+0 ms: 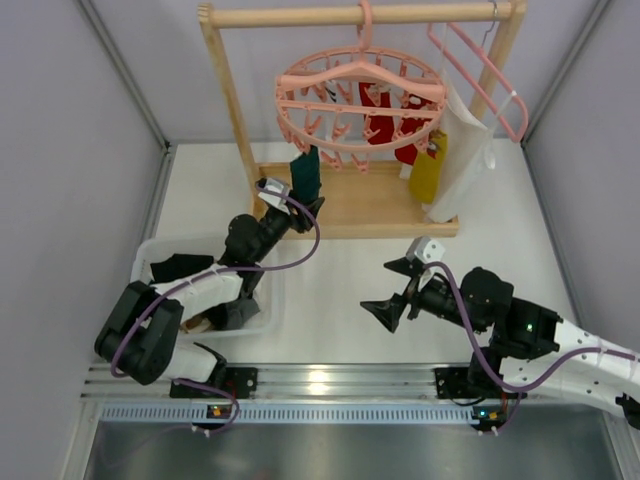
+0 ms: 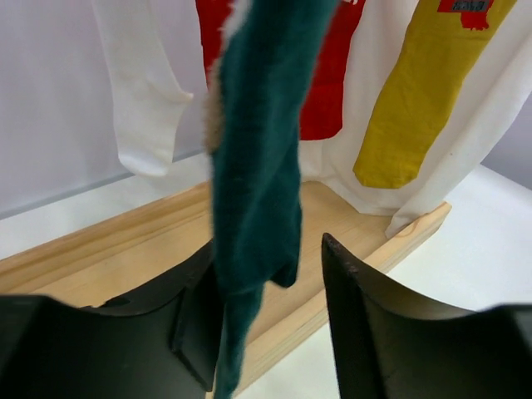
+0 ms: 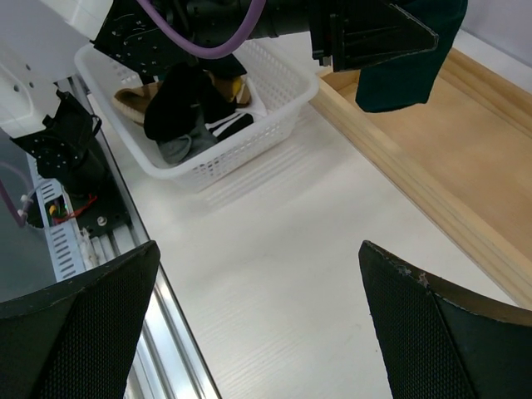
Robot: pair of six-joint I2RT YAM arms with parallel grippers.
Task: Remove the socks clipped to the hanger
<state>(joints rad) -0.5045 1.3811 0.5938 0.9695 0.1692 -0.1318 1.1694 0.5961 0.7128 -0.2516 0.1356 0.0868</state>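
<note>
The teal sock's clip (image 1: pixel 301 145) is hanging a long way from my right gripper. My left gripper should pull the sock (image 1: pixel 306 178) nearer so that my right gripper can squeeze the clip open.
The round pink hanger (image 1: pixel 360 100) hangs from the wooden rack's top bar. Clipped to it are a dark teal sock (image 1: pixel 306 175), red socks (image 1: pixel 385 125) and a mustard sock (image 1: pixel 428 172). My left gripper (image 1: pixel 305 208) reaches up to the teal sock's lower end. In the left wrist view the teal sock (image 2: pixel 253 166) hangs between the jaws of the left gripper (image 2: pixel 270 249), against the left finger, with a gap to the right finger. My right gripper (image 1: pixel 392 290) is open over the bare table, and the right wrist view shows the right gripper (image 3: pixel 258 249) with nothing between its fingers.
A white basket (image 1: pixel 150 250) at the left holds a black sock (image 3: pixel 183 100) and other fabric. The wooden rack's base (image 1: pixel 350 205) lies under the hanger. A white cloth bag (image 1: pixel 465 165) and a plain pink hanger (image 1: pixel 490 75) hang at the right.
</note>
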